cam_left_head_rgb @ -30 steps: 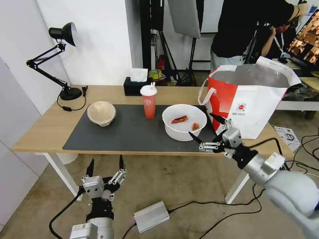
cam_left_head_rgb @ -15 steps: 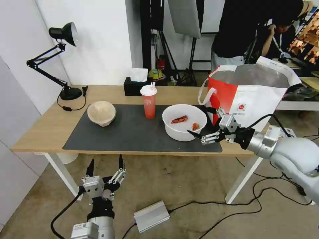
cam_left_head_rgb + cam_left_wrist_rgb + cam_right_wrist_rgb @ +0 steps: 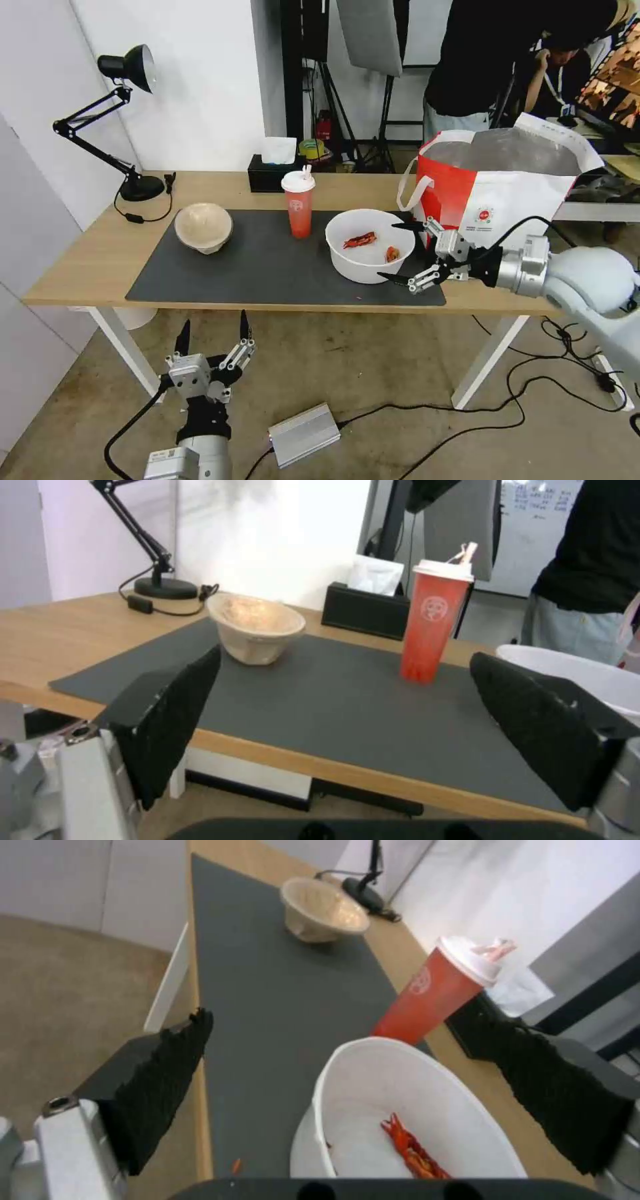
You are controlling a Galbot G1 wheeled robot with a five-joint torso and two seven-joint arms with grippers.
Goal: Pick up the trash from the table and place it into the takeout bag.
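The red crayfish scraps (image 3: 360, 240) are loose on the white bowl's smooth bottom (image 3: 375, 253), so they will slide down to the bowl's low side when I tilt the bowl.
On the table (image 3: 80, 260), a wide white bowl (image 3: 369, 246) holding red crayfish scraps sits on the dark mat. My right gripper (image 3: 399, 252) is open right beside the bowl's right side, its fingers straddling the rim edge without touching it. The right wrist view has the same bowl (image 3: 400, 1120) between the spread fingers. A red lidded drink cup (image 3: 299, 204) stands left of the bowl, and a beige paper bowl (image 3: 204, 227) farther left. The white and red takeout bag (image 3: 507, 200) stands open at the table's right end. My left gripper (image 3: 212, 330) hangs open in front of the table's front edge.
A black tissue box (image 3: 272, 175) sits at the back of the table and a black desk lamp (image 3: 127, 120) at the back left. A grey power brick (image 3: 303, 435) and cables lie on the floor. A person (image 3: 493, 60) stands behind the bag.
My right arm has shifted a little at the white bowl's right side, sinking slightly. The left arm has stayed put.
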